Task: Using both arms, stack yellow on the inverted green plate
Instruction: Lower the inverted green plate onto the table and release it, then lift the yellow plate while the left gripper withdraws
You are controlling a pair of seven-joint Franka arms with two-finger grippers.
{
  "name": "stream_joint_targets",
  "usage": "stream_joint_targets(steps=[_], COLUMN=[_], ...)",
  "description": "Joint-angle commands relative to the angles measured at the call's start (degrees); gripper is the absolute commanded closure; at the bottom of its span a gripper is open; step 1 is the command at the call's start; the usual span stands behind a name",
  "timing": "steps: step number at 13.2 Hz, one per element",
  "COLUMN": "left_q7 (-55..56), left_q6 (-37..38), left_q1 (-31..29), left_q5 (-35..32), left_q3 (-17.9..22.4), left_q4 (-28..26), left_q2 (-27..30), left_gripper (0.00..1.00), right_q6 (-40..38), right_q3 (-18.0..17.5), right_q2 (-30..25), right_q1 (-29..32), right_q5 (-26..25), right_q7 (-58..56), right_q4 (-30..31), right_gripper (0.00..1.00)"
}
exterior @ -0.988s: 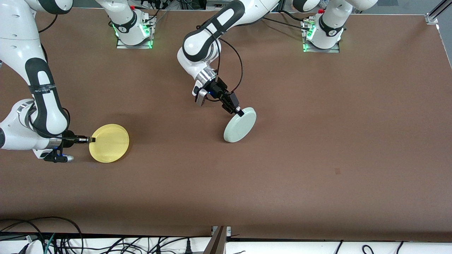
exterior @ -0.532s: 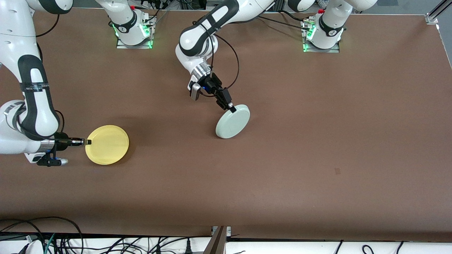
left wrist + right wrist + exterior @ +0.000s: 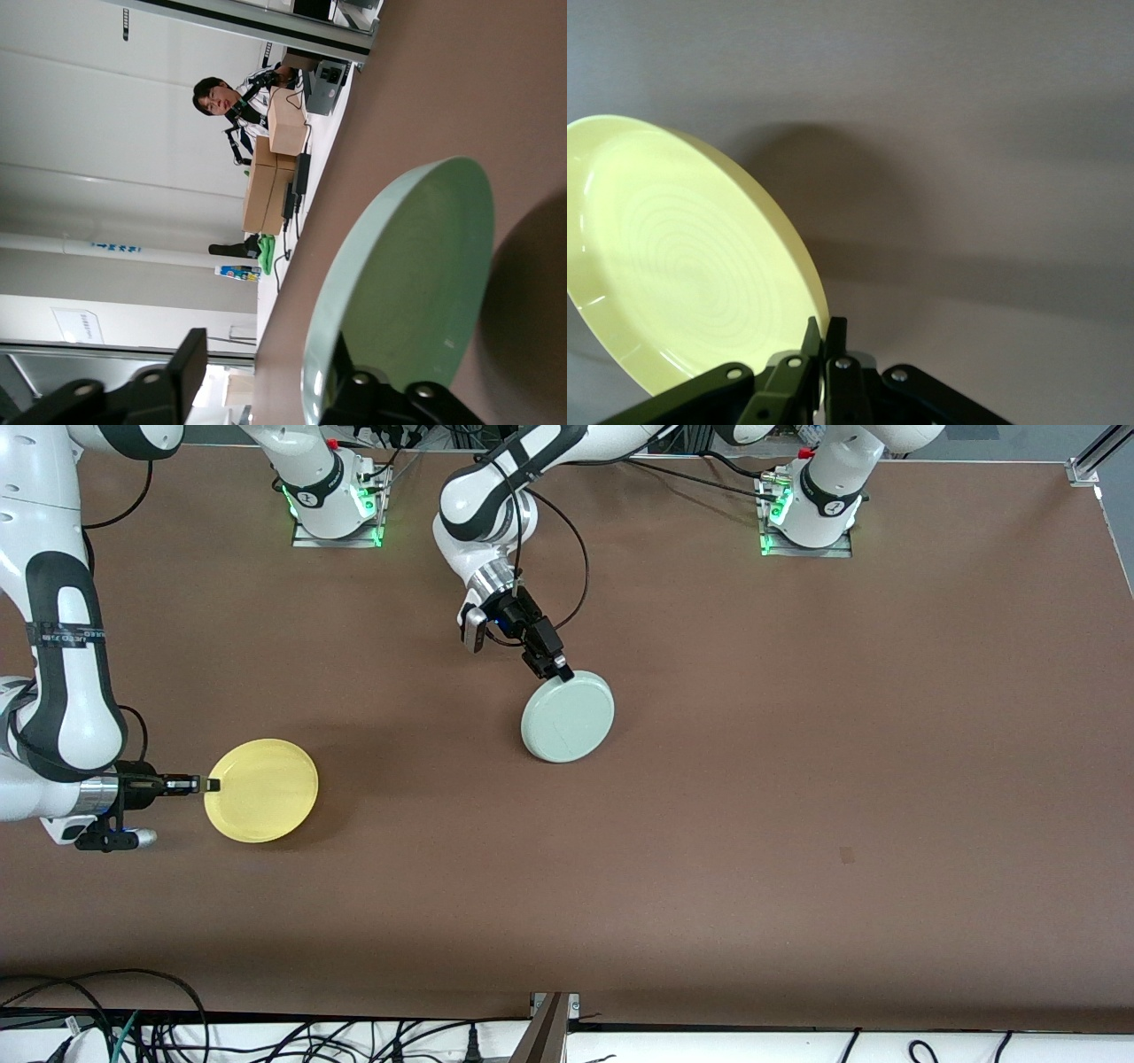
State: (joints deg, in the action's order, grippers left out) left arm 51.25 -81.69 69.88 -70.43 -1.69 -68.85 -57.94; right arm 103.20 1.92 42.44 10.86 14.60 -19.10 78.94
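Note:
The green plate's rim is over a finger of my left gripper, so I should pull that finger out and swing clear before the yellow plate comes over.
The green plate is underside up, almost flat, in the air above the brown table near the middle. My left gripper is at the plate's rim on the side toward the bases. In the left wrist view the jaws stand wide open with the green plate's rim between them, and one finger rests against the plate. My right gripper is shut on the rim of the yellow plate at the right arm's end of the table. It holds the plate hollow side up and slightly tilted, just above the table. The right wrist view shows the pinched rim and the yellow plate.
The two arm bases stand along the edge away from the front camera. Cables hang below the edge nearest the front camera. Bare table lies between the two plates.
The green plate has tipped from steeply tilted to almost flat, moving with my left gripper toward the right arm's end. My right gripper has drawn the yellow plate slightly toward the right arm's end.

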Motion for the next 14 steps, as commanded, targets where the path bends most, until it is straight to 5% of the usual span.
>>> stream_joint_targets(steps=[1,4,10,14], left_q7=[10.31,21.94,25.22,21.46], left_q6=[0.48,-6.00,-12.87,-18.49], left_q1=[2.54,3.42,2.55,-6.31], left_q5=[6.15,16.26,26.02,37.79], left_q3=[0.11,0.10,-1.57,-2.44], left_q4=[2.05,2.23,7.48,8.73], left_q2=[-1.03,-0.24,-0.15,4.93], left_gripper=[0.00,0.00,0.00,0.00], right_q6=[-5.62,-10.99,-11.97,-12.06], right_q3=[-0.69,-0.60,-3.32,-4.46], right_q2=[-0.43,-0.52,-1.22,-1.57], right_q1=[0.74,0.74,0.04,-0.58], right_q5=[0.69,0.60,0.34,0.51], right_q7=[-1.12,-1.11,-2.43,-2.43], right_q4=[-3.08,-7.48,-8.10,-7.67], right_gripper=[1.00,1.00,1.00,1.00])
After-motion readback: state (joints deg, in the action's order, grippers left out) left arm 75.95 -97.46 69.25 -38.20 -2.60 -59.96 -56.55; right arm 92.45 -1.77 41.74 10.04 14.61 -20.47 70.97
